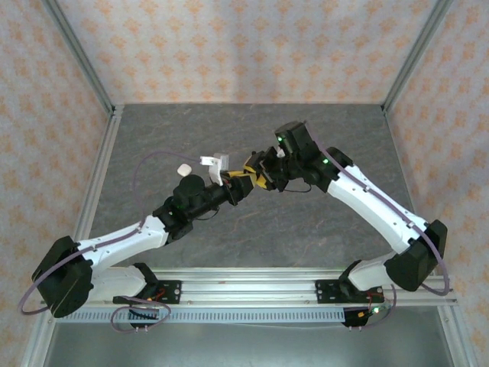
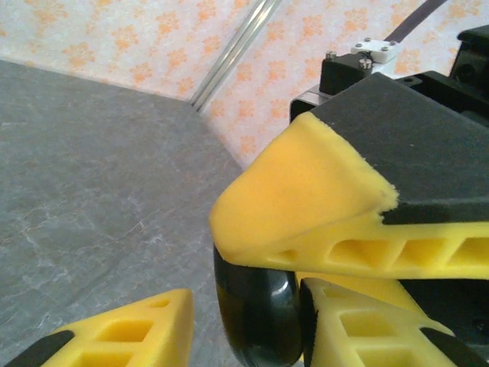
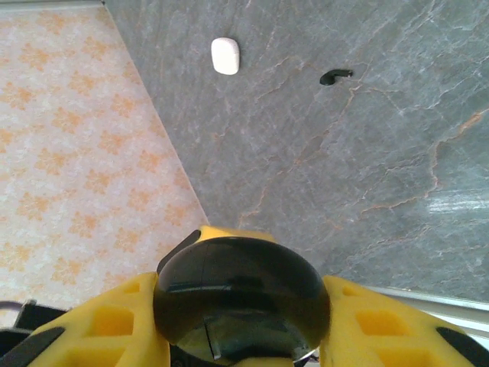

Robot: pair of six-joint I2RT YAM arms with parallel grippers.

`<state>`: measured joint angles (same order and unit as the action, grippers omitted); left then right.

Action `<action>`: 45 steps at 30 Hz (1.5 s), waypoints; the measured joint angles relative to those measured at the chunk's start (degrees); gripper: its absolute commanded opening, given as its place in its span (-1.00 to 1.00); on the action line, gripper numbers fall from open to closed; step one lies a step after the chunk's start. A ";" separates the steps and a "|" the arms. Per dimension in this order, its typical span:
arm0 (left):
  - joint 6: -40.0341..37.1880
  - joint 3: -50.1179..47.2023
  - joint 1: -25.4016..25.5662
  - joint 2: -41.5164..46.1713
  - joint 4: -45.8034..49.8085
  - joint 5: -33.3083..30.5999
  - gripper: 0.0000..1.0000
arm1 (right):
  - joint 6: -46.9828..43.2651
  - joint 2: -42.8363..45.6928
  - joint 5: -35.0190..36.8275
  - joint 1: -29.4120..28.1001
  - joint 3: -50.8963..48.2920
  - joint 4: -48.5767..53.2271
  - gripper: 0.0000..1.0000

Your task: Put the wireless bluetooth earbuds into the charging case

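Observation:
The charging case is in my right gripper, held across its wide side (image 3: 243, 294). Next, my left gripper takes the case so that my right gripper can pinch its narrow width (image 2: 258, 313).
My right gripper (image 3: 241, 306) is shut on a glossy black charging case (image 3: 241, 290), pinched between its two yellow fingers above the table. In the top view both grippers meet at mid-table, the left gripper (image 1: 241, 182) nose to nose with the right gripper (image 1: 261, 176). In the left wrist view the case (image 2: 256, 313) sits between my left gripper's (image 2: 244, 306) fingers, touching the right-hand one with a gap to the other. A right-gripper finger (image 2: 306, 191) lies over the top of the case. One black earbud (image 3: 335, 76) lies on the table.
A small white rounded object (image 3: 225, 55) (image 1: 182, 168) lies on the grey table (image 1: 252, 237), left of the grippers. Patterned walls and metal frame posts (image 1: 84, 61) close in the back and sides. A rail (image 1: 244, 290) runs along the near edge.

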<state>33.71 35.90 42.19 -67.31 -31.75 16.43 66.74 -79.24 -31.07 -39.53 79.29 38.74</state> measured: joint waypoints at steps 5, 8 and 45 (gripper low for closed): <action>0.85 0.09 0.37 -0.35 -1.44 1.25 -0.74 | 0.85 1.73 0.31 0.22 -1.75 -1.51 -0.15; 0.83 0.59 0.48 -0.35 -1.49 1.73 -0.79 | 1.16 2.80 0.70 0.26 -2.29 -1.79 -0.14; -14.32 26.27 -13.00 6.75 41.92 40.39 -0.98 | -50.56 9.46 -16.65 3.80 8.94 7.13 0.23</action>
<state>19.40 62.17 29.19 -60.55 10.17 56.82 16.19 -69.78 -47.72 -35.73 88.23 45.87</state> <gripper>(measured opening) 0.146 0.626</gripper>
